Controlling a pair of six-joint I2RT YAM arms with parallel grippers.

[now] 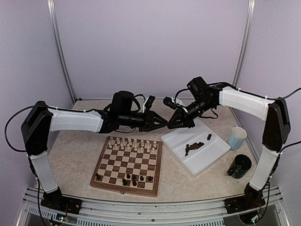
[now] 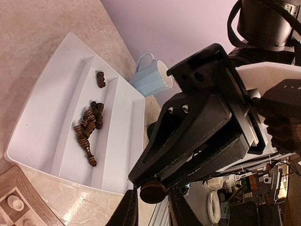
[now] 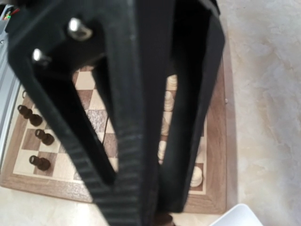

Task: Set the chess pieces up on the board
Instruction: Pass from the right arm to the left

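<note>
The dark chess piece [image 3: 163, 219] is lying crosswise in the right gripper's fingers, so the robot's left gripper should hold its round base [image 2: 153, 192] while the right gripper takes the piece end-on.
Both grippers meet tip to tip in the air between the board [image 1: 123, 165] and the white tray [image 1: 207, 157]. My right gripper [image 1: 171, 124] is shut on a dark chess piece [image 2: 153, 192], whose round base shows under its tips [image 2: 145, 181]. My left gripper [image 2: 153, 208] is open, a finger close on each side of that base with narrow gaps. Cream pieces [image 1: 131, 143] fill the board's far rows. A few dark pieces [image 1: 134, 180] stand on the near rows. In the right wrist view the fingers [image 3: 127, 141] hide most of the board [image 3: 214, 188].
Several dark pieces [image 2: 88, 127] lie heaped in the tray [image 2: 47, 127], and one [image 2: 100, 78] lies apart. A pale blue cup [image 1: 236, 137] stands right of the tray, with a dark round holder [image 1: 240, 165] nearer to me. Walls close the back and sides.
</note>
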